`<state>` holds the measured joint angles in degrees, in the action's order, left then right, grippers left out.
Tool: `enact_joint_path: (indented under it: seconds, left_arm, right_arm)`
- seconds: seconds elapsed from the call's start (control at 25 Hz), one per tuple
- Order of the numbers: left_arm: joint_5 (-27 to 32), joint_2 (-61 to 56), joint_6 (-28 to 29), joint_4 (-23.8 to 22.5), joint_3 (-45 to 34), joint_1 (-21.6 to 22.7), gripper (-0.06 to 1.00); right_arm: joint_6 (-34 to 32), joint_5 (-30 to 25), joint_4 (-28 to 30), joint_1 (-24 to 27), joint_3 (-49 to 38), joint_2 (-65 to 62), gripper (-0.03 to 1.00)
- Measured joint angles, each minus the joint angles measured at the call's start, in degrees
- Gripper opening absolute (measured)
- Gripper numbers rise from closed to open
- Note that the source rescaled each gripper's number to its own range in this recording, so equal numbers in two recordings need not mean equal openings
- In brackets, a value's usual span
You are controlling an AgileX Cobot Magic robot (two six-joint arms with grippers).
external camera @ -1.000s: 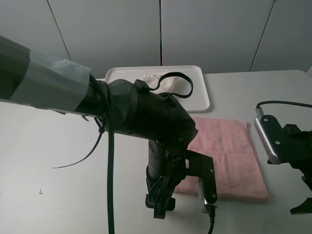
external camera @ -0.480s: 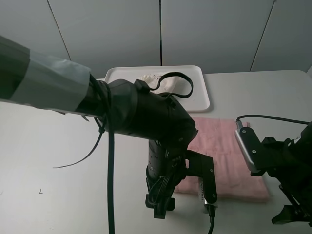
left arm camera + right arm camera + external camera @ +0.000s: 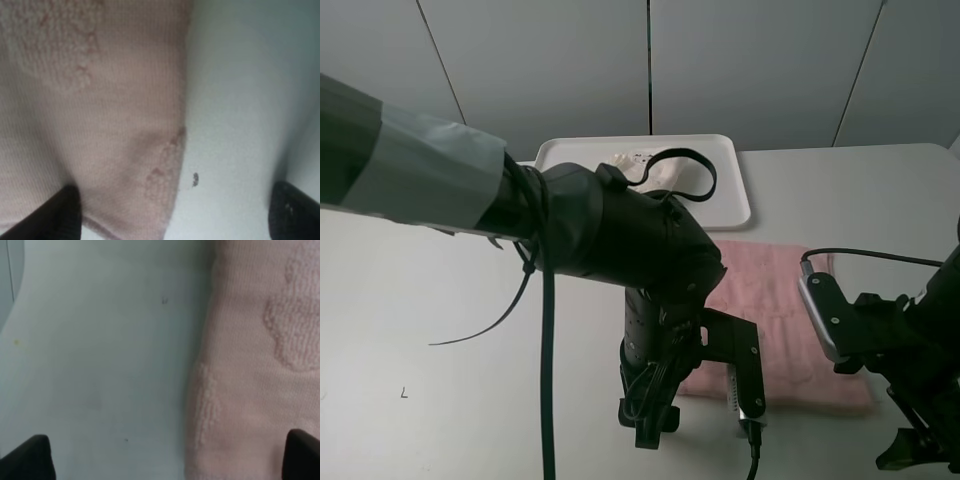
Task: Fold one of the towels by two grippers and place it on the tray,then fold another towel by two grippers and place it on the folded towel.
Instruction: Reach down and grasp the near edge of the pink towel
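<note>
When I lift and carry the front edge (image 3: 812, 407) back, the pink towel should fold over, its back half (image 3: 765, 278) staying put: it lies flat and limp.
A pink towel (image 3: 780, 305) lies flat on the table, right of centre. It also shows in the left wrist view (image 3: 95, 110) and the right wrist view (image 3: 260, 365). My left gripper (image 3: 658, 420) hangs low over the towel's front left corner, open, with its fingertips (image 3: 65, 210) astride the towel's edge. My right gripper (image 3: 910, 450) is open over the towel's front right edge, one fingertip (image 3: 27, 457) over bare table. The white tray (image 3: 730, 185) stands behind, with a white towel (image 3: 628, 160) on it, mostly hidden by my left arm.
My left arm (image 3: 580, 230) with its cables fills the middle of the high view and hides much of the table. The grey table (image 3: 420, 330) stretches to the left. A wall of grey panels (image 3: 750, 70) stands behind the tray.
My right arm has moved left and down, toward the pink towel's front right corner. My left arm and the towel have not moved.
</note>
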<state>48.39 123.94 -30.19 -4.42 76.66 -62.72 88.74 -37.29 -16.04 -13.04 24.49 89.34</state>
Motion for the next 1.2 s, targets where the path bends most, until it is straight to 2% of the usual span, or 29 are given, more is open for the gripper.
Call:
enact_joint_path:
  seconds: [0.36,0.72,0.8,0.88,0.92,1.12,1.2]
  left_arm:
    - [0.0,0.0,0.0,0.0,0.1,0.0,0.97]
    - [0.0,0.0,0.0,-0.1,0.1,0.0,0.97]
    - [0.0,0.0,0.0,-0.1,0.1,0.0,0.97]
    - [0.0,0.0,0.0,-0.1,0.1,0.0,0.97]
    - [0.0,0.0,0.0,-0.1,0.1,0.0,0.97]
    - [0.0,0.0,0.4,-0.1,0.1,-0.1,0.97]
    - [0.0,0.0,1.2,-0.1,0.1,-0.1,0.97]
  right_arm:
    - [0.0,4.9,0.0,0.0,-1.7,0.0,0.98]
    - [-0.6,6.1,0.0,0.0,-1.7,3.6,0.98]
    - [-0.7,6.5,0.0,0.0,-1.7,3.7,0.95]
    - [-0.8,7.4,0.1,0.0,-1.7,3.8,0.85]
    - [-0.8,8.3,0.1,0.0,-1.5,4.0,0.77]
    - [-0.9,10.9,0.1,0.0,-1.4,4.4,0.23]
    - [-0.9,11.0,0.1,0.0,-1.4,4.4,0.08]
